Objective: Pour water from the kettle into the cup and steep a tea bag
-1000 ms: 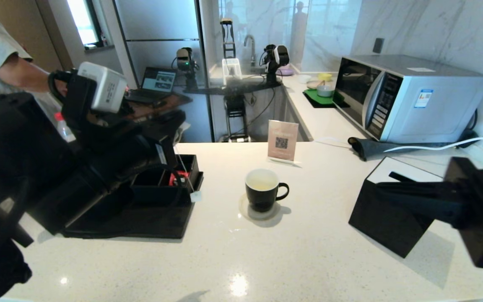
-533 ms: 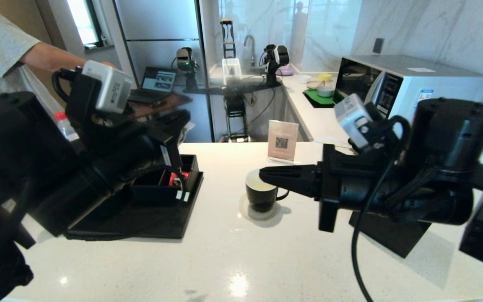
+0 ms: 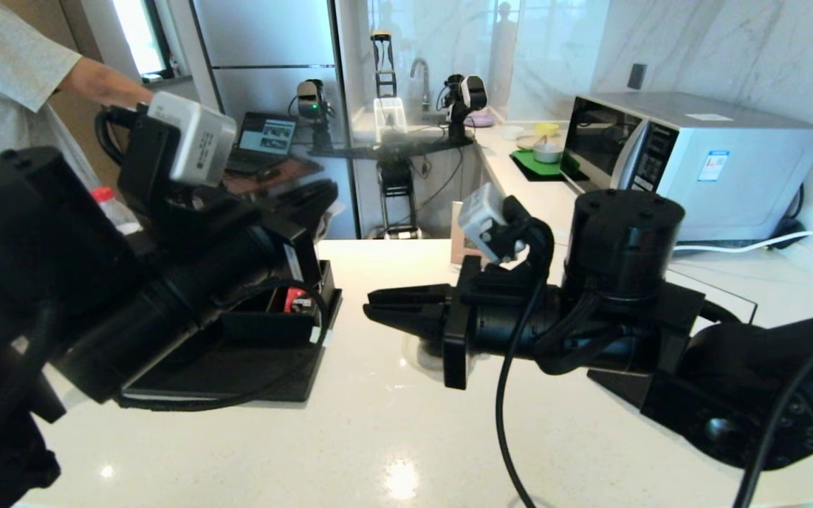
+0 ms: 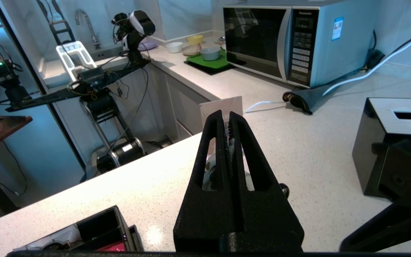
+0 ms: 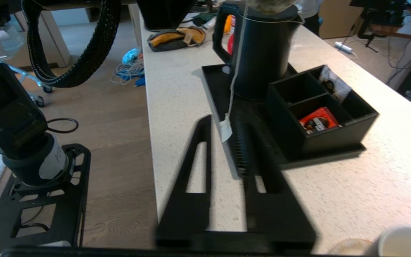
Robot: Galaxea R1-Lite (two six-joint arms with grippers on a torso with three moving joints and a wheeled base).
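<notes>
My right gripper's open fingers are in line with the small pale tag [image 5: 225,130] hanging free, so I should keep bringing them forward until they close on the string [image 5: 231,99].
My left gripper [image 4: 226,115] is shut on the tea bag [image 5: 268,3], and pale material shows between its fingers. The bag's string hangs down to the small pale tag [image 5: 226,130], which dangles beside the black tray [image 3: 316,335]. My right gripper [image 3: 372,305] reaches leftward across the counter. It is open, and the tag hangs beyond its fingertips [image 5: 205,121], not yet between them. The black kettle [image 5: 262,50] stands on the tray behind the string. The cup [image 5: 405,242] sits under my right arm, only its white rim showing. The water is hidden.
A black tray [image 5: 334,142] with compartments holds a red packet [image 5: 318,121]. A black box [image 4: 387,142] stands to the right, with a microwave [image 3: 689,162] and a QR card [image 4: 223,105] behind. A person [image 3: 11,85] stands at the far left. The counter edge and floor lie beside the tray.
My right arm has swung in from the right, across the front of the cup, to the hanging tag, and its jaws have parted. The left arm has lifted slightly with the tea bag.
</notes>
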